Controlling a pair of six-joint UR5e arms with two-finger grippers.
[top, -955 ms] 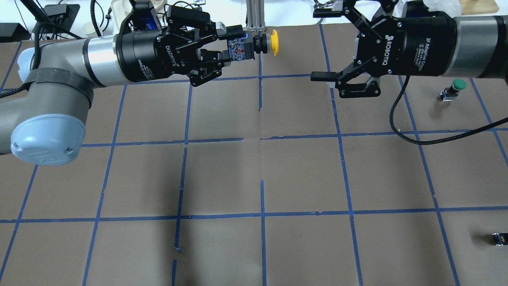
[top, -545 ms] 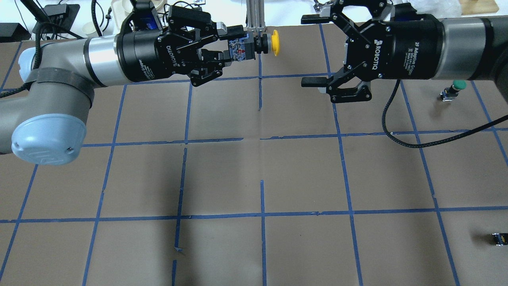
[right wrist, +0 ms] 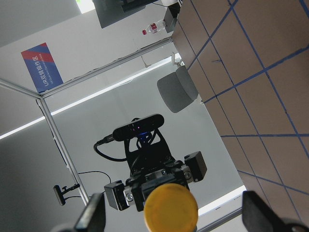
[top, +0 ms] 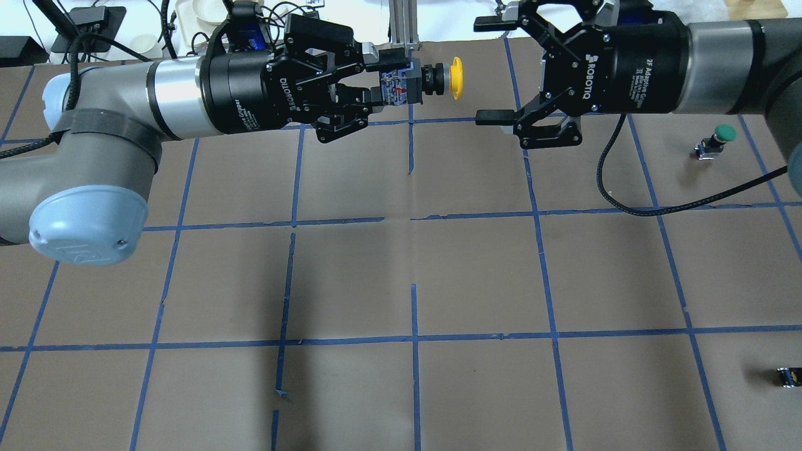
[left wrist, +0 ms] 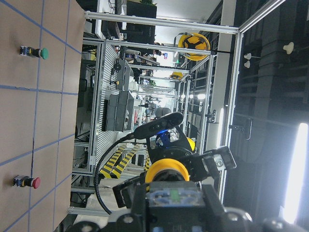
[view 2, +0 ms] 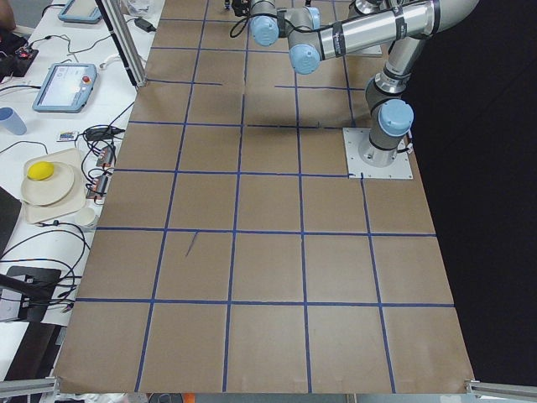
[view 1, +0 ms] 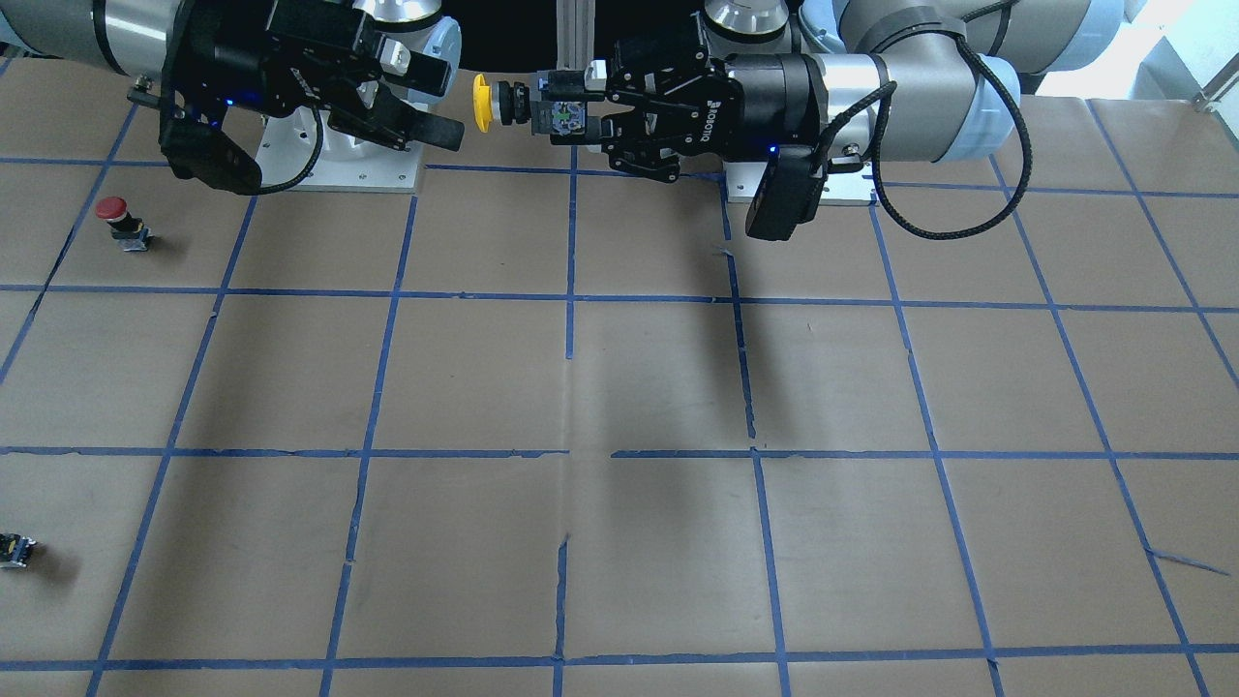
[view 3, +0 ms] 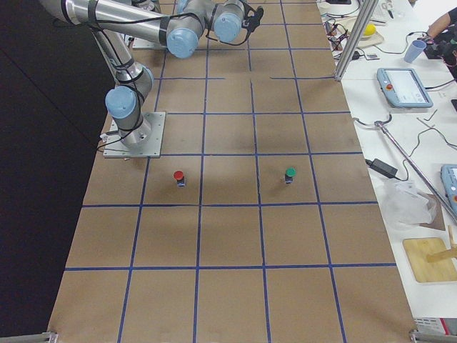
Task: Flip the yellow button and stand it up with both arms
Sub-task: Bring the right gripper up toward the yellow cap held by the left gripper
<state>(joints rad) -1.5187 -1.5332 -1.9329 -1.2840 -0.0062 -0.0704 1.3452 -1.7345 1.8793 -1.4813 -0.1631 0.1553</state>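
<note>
My gripper will bring the whole button along when it carries it by the yellow cap, because a black neck (view 1: 512,104) joins the cap to the switch body (view 1: 566,117).
My left gripper (top: 390,80) is shut on the black-and-silver switch body of the yellow button (top: 458,78). It holds the button sideways in the air over the table's far middle, with the cap pointing at my right gripper (top: 485,71). The right gripper is open and empty, its fingertips just short of the cap, one on each side. In the front-facing view the yellow cap (view 1: 481,103) sits between the left gripper (view 1: 579,106) and the right gripper (view 1: 440,102). The right wrist view shows the cap (right wrist: 171,209) face on, between my open fingers (right wrist: 91,215).
A green-capped button (top: 718,139) stands on the brown gridded table (top: 476,269) at the right. A red-capped button (view 1: 121,221) stands near the right arm's base. The red-capped button's dark switch body (top: 788,376) lies at the near right.
The left gripper has carried the yellow button to the right, and the open right gripper has moved left. The gap between cap and right fingertips has nearly closed.
</note>
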